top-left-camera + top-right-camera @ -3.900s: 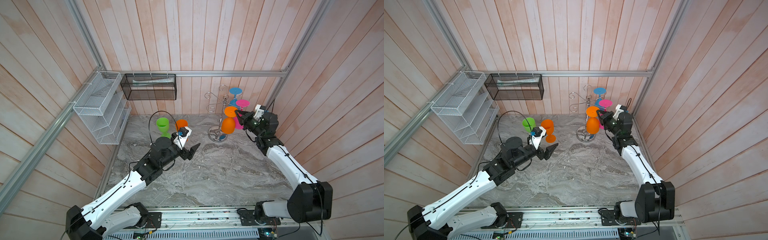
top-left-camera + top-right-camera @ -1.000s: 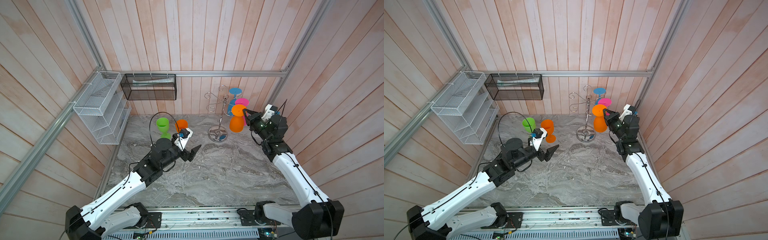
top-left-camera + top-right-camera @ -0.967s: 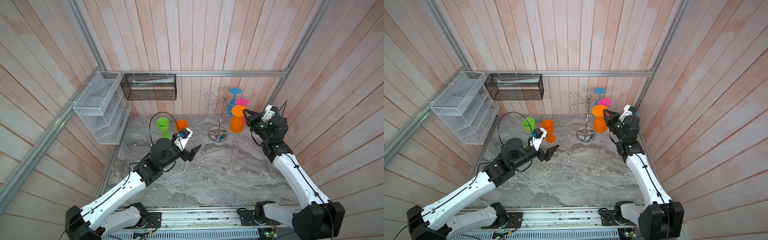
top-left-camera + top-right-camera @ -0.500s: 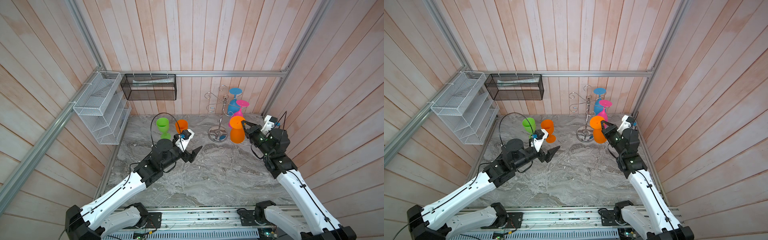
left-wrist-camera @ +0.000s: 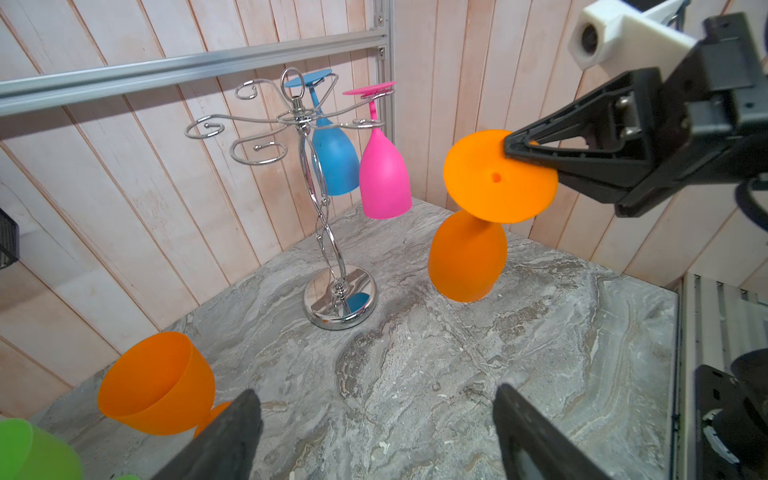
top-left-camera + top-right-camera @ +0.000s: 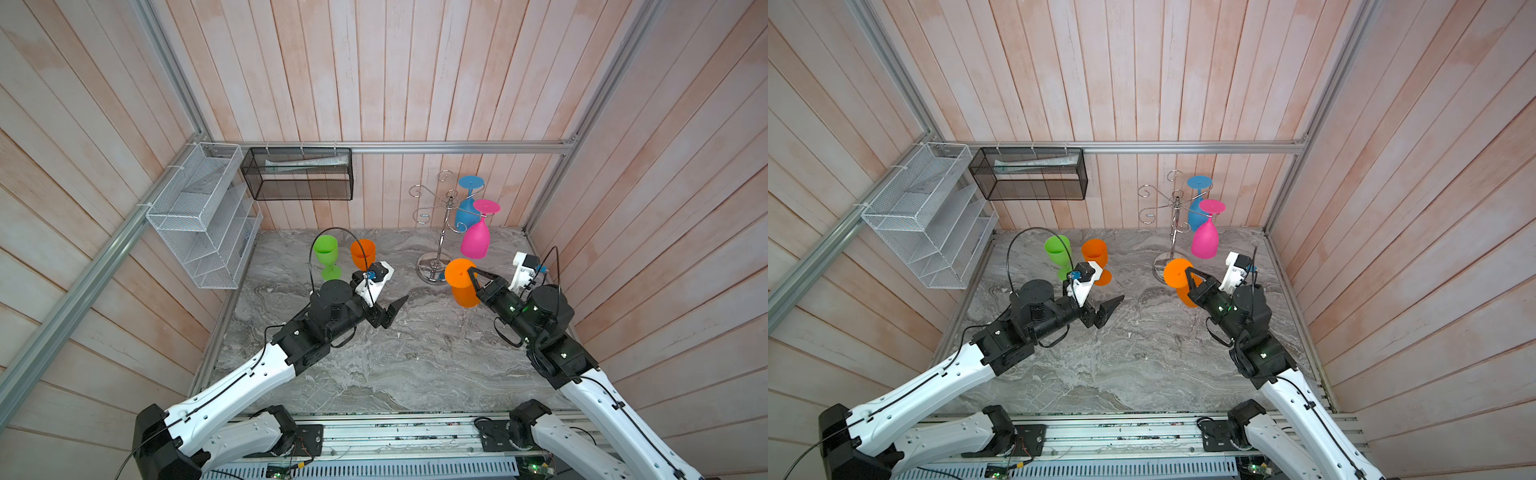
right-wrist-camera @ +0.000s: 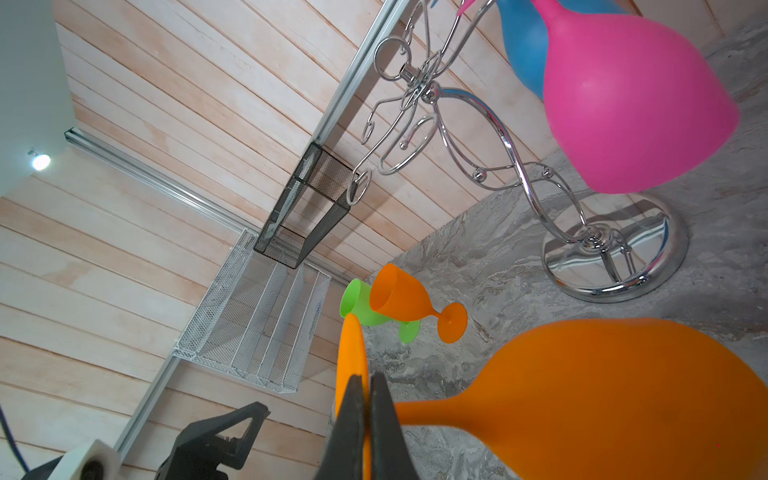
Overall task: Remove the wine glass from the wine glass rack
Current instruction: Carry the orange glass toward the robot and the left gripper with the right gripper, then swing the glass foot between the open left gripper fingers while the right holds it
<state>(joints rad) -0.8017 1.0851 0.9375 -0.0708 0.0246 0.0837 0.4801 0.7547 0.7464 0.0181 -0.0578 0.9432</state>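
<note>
The orange wine glass (image 6: 466, 298) hangs bowl-down from my right gripper, so I need to turn it bowl-up and then hand its foot (image 6: 457, 272) over to my left gripper.
My right gripper (image 6: 469, 272) (image 7: 365, 378) is shut on the round foot of an orange wine glass (image 6: 465, 293) (image 5: 465, 257). The glass hangs upside down, low over the table, just in front and to the right of the round base of the chrome wine glass rack (image 6: 441, 232) (image 6: 1172, 237), and it touches no part of the rack. A blue glass (image 6: 466, 210) and a pink glass (image 6: 476, 239) hang bowl-down from the rack's right arms; its left arms are bare. My left gripper (image 6: 395, 309) (image 5: 376, 392) stands open and empty over the mid table.
A green glass (image 6: 326, 253) and a second orange glass (image 6: 363, 253) stand upright at the back left, close behind my left wrist. A white mesh basket (image 6: 199, 216) hangs on the left wall and a black one (image 6: 299, 174) on the back wall. The right wall is near my right arm.
My right gripper has carried the orange glass away from the rack's arms, forward and downward to beside the base. The left arm has barely moved.
</note>
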